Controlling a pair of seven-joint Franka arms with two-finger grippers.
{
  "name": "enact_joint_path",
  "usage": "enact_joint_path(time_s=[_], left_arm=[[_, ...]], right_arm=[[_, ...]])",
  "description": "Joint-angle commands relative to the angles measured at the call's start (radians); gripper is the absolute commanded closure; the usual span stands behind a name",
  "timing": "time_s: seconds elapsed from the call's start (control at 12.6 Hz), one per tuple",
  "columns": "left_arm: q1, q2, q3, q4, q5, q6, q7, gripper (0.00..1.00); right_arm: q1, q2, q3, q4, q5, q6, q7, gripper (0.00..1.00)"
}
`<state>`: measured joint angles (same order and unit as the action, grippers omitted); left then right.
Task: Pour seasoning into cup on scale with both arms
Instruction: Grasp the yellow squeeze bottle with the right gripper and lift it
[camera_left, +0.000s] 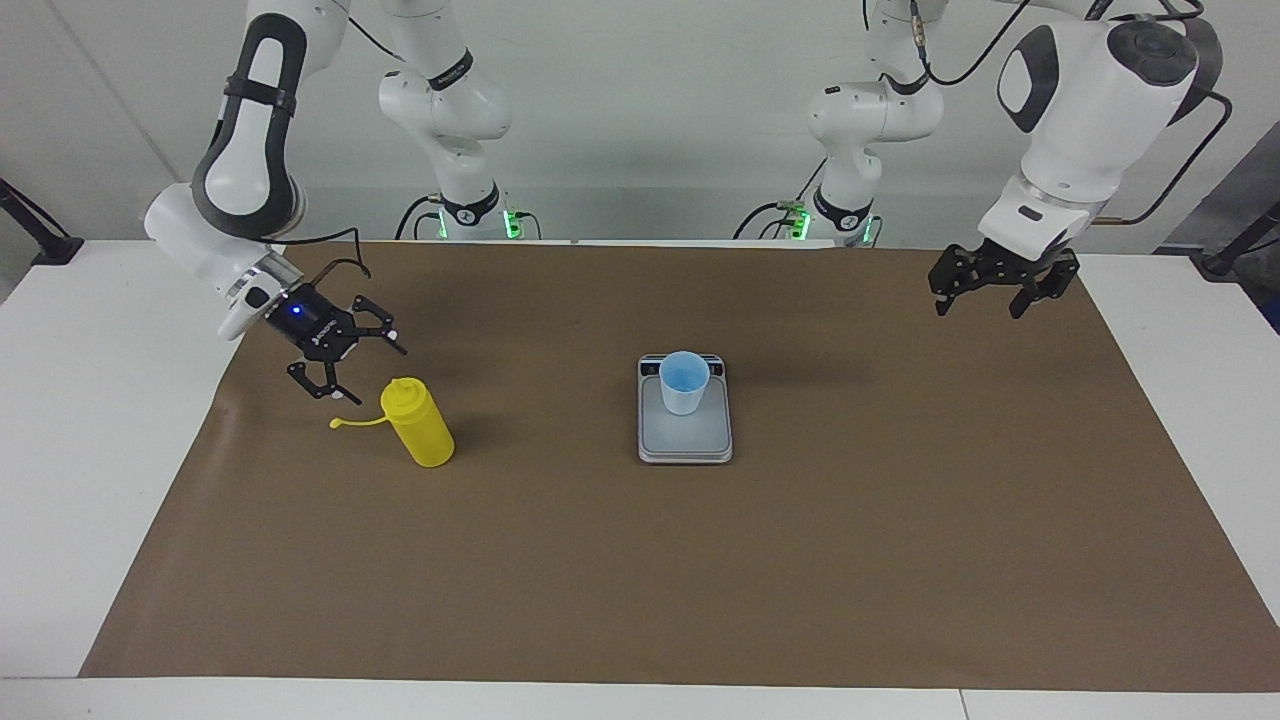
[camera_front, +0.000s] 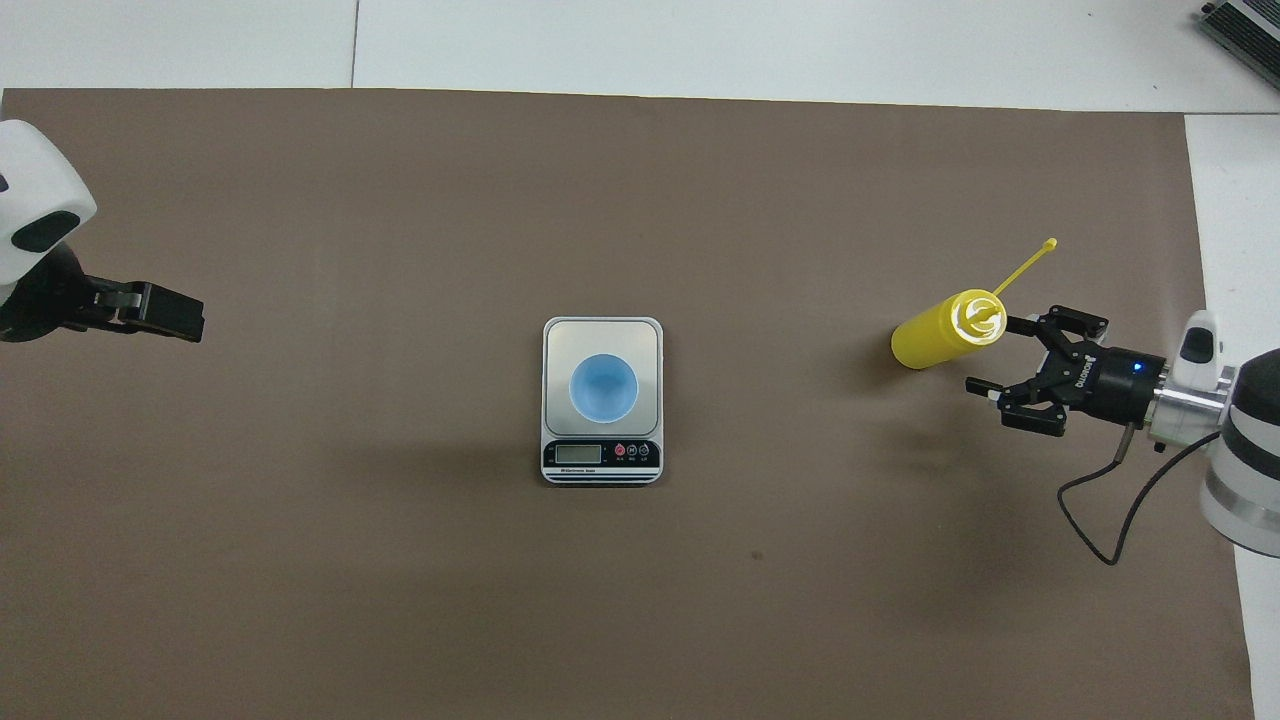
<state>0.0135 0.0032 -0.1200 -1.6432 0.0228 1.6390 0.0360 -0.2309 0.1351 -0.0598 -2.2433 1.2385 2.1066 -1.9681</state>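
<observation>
The cap strap (camera_front: 1027, 266) sticks out stiffly from the bottle's top (camera_front: 979, 316), so the strap should stay out of the nozzle's way when I tip the bottle.
The seasoning, a yellow squeeze bottle (camera_left: 421, 427) (camera_front: 936, 336), stands upright on the brown mat toward the right arm's end, its cap strap sticking out sideways. The pale blue cup (camera_left: 683, 386) (camera_front: 603, 388) stands on the silver scale (camera_left: 686, 442) (camera_front: 601, 336) at mid-table. My right gripper (camera_left: 360, 372) (camera_front: 990, 352) is open and low over the mat, right beside the bottle's top and apart from it. My left gripper (camera_left: 978, 308) (camera_front: 192, 324) hangs open and empty over the mat's edge at the left arm's end.
The brown mat (camera_left: 700, 580) covers most of the white table (camera_left: 90, 420). Two smaller white arm bases with green lights (camera_left: 470, 215) (camera_left: 840, 215) stand at the robots' edge. A black cable (camera_front: 1120, 510) trails from the right wrist.
</observation>
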Motion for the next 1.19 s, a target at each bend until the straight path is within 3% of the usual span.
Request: enact_joint_path(time_s=[0.0, 0.24, 0.55, 0.87, 0.95, 1.11], left_arm=[[0.025, 0.011, -0.009, 0.014, -0.029, -0.014, -0.022, 0.0], [0.045, 0.009, -0.01, 0.032, -0.089, -0.033, -0.027, 0.0], [0.045, 0.018, -0.015, 0.152, -0.063, -0.171, -0.019, 0.0], [0.045, -0.014, -0.02, 0.113, -0.066, -0.159, -0.022, 0.0], [0.043, -0.018, -0.018, 0.099, -0.066, -0.154, -0.021, 0.0], [0.045, -0.019, -0.017, 0.101, -0.066, -0.146, -0.018, 0.0]], right_arm=[[0.007, 0.096, 0.003, 0.008, 0.132, 0.003, -0.138, 0.0], [0.039, 0.124, 0.014, 0.051, 0.194, 0.0, -0.186, 0.0], [0.053, 0.136, 0.014, 0.048, 0.223, 0.001, -0.213, 0.0], [0.061, 0.138, 0.014, 0.088, 0.222, -0.02, -0.186, 0.85], [0.061, 0.136, 0.014, 0.102, 0.207, -0.02, -0.154, 0.98], [0.064, 0.12, 0.015, 0.12, 0.181, -0.016, -0.094, 1.0]])
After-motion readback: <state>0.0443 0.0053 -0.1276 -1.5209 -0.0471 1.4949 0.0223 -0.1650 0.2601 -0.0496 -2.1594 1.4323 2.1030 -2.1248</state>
